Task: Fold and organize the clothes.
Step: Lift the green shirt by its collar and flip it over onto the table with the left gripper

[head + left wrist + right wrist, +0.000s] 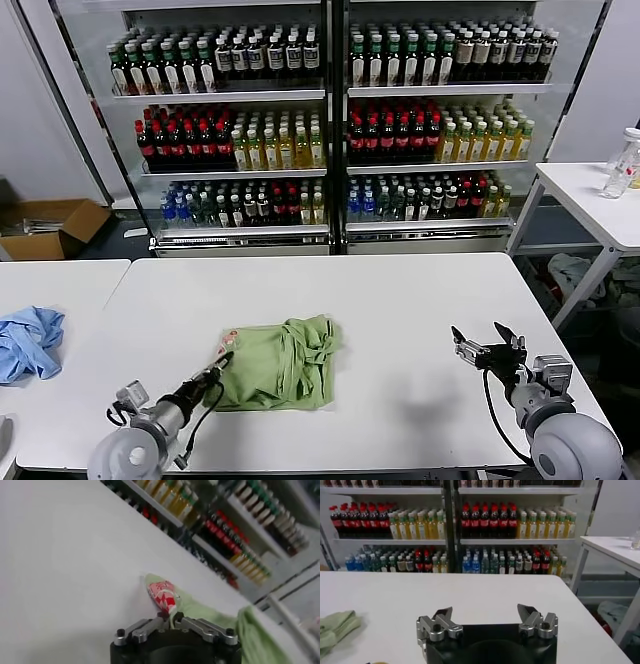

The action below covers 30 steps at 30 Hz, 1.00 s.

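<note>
I should use my left gripper to swing the T-shirt's marked edge over toward my right gripper, because the T-shirt is plain side up with its mark far from my right gripper.
The pastel-green T-shirt lies folded into a rough square in the middle of the white table, with its red-and-white mark at the left edge. My left gripper is at that left edge, shut on a pinch of the shirt's fabric just below the mark. In the left wrist view my left gripper has its jaws closed on the green cloth beside the red mark. My right gripper is open and empty above the table's right side, also shown in the right wrist view.
A light blue garment lies on the adjoining table at the left. Drink-filled fridges stand behind. Another white table with bottles is at the far right. A cardboard box sits on the floor at left.
</note>
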Motion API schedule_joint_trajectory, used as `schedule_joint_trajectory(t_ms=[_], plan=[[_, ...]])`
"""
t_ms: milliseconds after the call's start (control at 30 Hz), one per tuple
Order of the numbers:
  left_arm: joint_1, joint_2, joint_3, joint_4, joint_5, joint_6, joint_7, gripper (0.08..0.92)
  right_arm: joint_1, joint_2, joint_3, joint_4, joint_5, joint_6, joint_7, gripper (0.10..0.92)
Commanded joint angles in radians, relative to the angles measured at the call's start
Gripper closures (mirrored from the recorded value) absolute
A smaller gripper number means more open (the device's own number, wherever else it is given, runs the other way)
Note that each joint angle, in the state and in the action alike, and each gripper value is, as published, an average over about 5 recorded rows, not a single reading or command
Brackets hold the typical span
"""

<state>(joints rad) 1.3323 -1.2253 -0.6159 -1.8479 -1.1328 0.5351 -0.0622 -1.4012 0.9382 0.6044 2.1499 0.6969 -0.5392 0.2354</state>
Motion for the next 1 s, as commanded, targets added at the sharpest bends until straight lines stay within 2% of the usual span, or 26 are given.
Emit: schedule_joint_trajectory(t_ms=[33,133,300,367,467,533,600,733,833,1000], plan=[[-0.002,0.039,-0.272,0.0,-0.381,0.004,-0.005,0.894,-0.001,-0.005,0.01,0.004,0.01,-0.001,0.001,0.203],[0.003,0.099,-0.387,0.0,-0.396,0.01,-0.017,0.897,0.001,-0.008,0.017,0.004,0.019,0.0,0.001,0.203],[0.03,0.265,-0.557,-0.041,-0.287,0.016,-0.027,0.897,0.009,-0.004,0.017,0.006,0.027,0.001,0.001,0.203],[0.045,0.313,-0.585,-0.091,-0.227,0.022,-0.033,0.897,0.011,0.0,0.013,0.01,0.027,0.001,0.001,0.203],[0.078,0.343,-0.527,-0.212,-0.081,0.024,-0.039,0.897,0.015,0.011,0.005,0.016,0.023,0.001,0.001,0.203],[0.104,0.332,-0.406,-0.288,0.11,0.016,-0.032,0.897,0.016,0.019,-0.003,0.02,0.016,0.002,0.0,0.203],[0.113,0.305,-0.232,-0.31,0.336,0.001,-0.024,0.897,0.013,0.021,-0.01,0.024,0.006,0.004,-0.001,0.203],[0.046,0.223,0.124,-0.209,0.751,-0.03,-0.033,0.897,0.009,0.017,-0.013,0.036,-0.007,0.008,-0.003,0.203],[-0.035,0.137,0.305,-0.136,0.898,-0.04,-0.048,0.897,0.011,0.014,-0.009,0.048,-0.01,0.008,-0.003,0.203],[-0.132,0.004,0.471,-0.144,0.923,-0.014,-0.057,0.897,0.012,0.006,-0.001,0.054,-0.008,0.01,-0.005,0.203]])
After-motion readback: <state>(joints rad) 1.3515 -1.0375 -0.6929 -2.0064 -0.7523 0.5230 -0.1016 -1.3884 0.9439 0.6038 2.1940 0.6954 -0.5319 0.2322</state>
